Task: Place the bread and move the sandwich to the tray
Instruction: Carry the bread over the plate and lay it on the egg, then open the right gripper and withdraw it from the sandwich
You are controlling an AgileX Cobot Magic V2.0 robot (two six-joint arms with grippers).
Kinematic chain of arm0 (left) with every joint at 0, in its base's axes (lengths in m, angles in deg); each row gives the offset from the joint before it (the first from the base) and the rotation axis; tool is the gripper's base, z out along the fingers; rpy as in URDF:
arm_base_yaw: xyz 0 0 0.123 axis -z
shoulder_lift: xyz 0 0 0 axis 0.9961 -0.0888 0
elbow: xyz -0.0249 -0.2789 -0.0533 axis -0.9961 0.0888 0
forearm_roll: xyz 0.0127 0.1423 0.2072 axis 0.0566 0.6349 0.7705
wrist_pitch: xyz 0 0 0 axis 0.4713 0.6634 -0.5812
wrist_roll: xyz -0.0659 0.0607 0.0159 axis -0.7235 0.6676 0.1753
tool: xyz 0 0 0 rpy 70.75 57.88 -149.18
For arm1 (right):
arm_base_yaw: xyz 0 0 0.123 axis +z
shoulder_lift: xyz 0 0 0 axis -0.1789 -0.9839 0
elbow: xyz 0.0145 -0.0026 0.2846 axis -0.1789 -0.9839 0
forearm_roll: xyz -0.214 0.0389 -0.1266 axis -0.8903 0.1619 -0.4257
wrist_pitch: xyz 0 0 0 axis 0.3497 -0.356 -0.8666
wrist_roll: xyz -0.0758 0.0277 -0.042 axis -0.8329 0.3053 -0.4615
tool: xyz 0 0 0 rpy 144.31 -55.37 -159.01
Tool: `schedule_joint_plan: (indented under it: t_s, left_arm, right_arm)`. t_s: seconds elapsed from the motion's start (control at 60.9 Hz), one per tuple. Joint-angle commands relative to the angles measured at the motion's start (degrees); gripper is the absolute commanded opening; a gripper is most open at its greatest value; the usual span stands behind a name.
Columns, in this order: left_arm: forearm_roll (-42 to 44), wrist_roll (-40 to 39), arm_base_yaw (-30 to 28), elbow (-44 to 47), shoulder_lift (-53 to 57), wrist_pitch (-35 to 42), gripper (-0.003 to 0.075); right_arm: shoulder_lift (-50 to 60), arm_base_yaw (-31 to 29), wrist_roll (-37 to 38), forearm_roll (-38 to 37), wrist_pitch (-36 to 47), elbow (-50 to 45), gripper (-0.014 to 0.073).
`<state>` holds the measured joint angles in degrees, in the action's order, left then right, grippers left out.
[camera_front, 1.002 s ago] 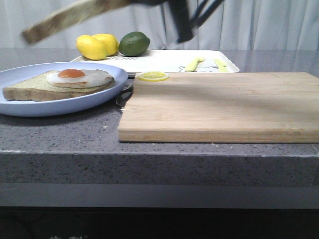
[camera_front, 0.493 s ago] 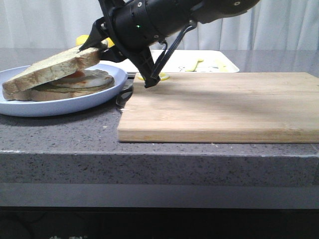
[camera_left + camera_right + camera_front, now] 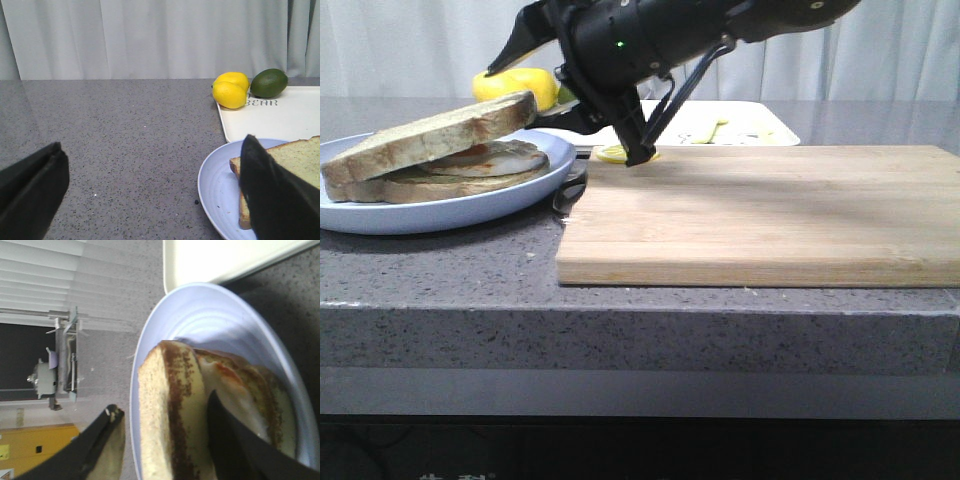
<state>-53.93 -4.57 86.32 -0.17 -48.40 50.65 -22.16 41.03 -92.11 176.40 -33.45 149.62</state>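
The sandwich (image 3: 442, 164) will stay stacked when I lift the pale blue plate, because the tilted bread (image 3: 432, 134) leans on the fried egg inside the plate.
The bread (image 3: 430, 135) lies tilted on top of the fried egg (image 3: 505, 157) and the lower slice (image 3: 450, 185), forming the sandwich on the pale blue plate (image 3: 440, 212) at the left. My right gripper (image 3: 525, 92) is open, its fingers above and below the bread's near end. In the right wrist view the gripper (image 3: 162, 405) straddles the bread (image 3: 170, 390) with a gap at one finger. The white tray (image 3: 760, 125) lies behind the plate. My left gripper (image 3: 151, 145) is open and empty over the counter, beside the plate (image 3: 215, 185) and sandwich (image 3: 300, 155).
A wooden cutting board (image 3: 770, 210) fills the middle and right. A lemon slice (image 3: 615, 153) lies at its far left corner. Lemons (image 3: 230, 90) and a green fruit (image 3: 269, 82) sit on the tray's (image 3: 280, 117) far corner. Yellow utensils (image 3: 715, 128) lie on the tray.
My right gripper brought the bread down from high above onto the egg slice. Its fingers have since opened and the bread rests on the sandwich.
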Motion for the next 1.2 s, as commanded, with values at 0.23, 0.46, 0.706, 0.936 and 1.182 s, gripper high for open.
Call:
schedule_joint_plan:
  t_s: [0.23,0.46,0.706,0.936,1.182]
  left_arm:
    - [0.0,0.0,0.0,-2.2,-0.4,4.4,0.0671]
    - [0.0,0.0,0.0,-2.2,-0.4,4.4,0.0671]
    - [0.0,0.0,0.0,-2.2,-0.4,4.4,0.0671]
    - [0.0,0.0,0.0,-2.2,-0.4,4.4,0.0671]
    - [0.0,0.0,0.0,-2.2,-0.4,4.4,0.0671]
  right_arm:
    - [15.6,-6.9,-0.9,-15.5,-7.7,-5.7,0.0354]
    - [27.1,-15.4,-0.6,-43.9,-19.2,-7.3,0.0013]
    - [35.3,-29.9,3.7,-58.1,-37.2,-7.3,-0.0065]
    - [43.4,-33.4,32.0,-93.6,-30.0,-8.3,-0.006]
    - [57.3,-28.1,36.1,-100.7,-10.3,-22.7,-0.006]
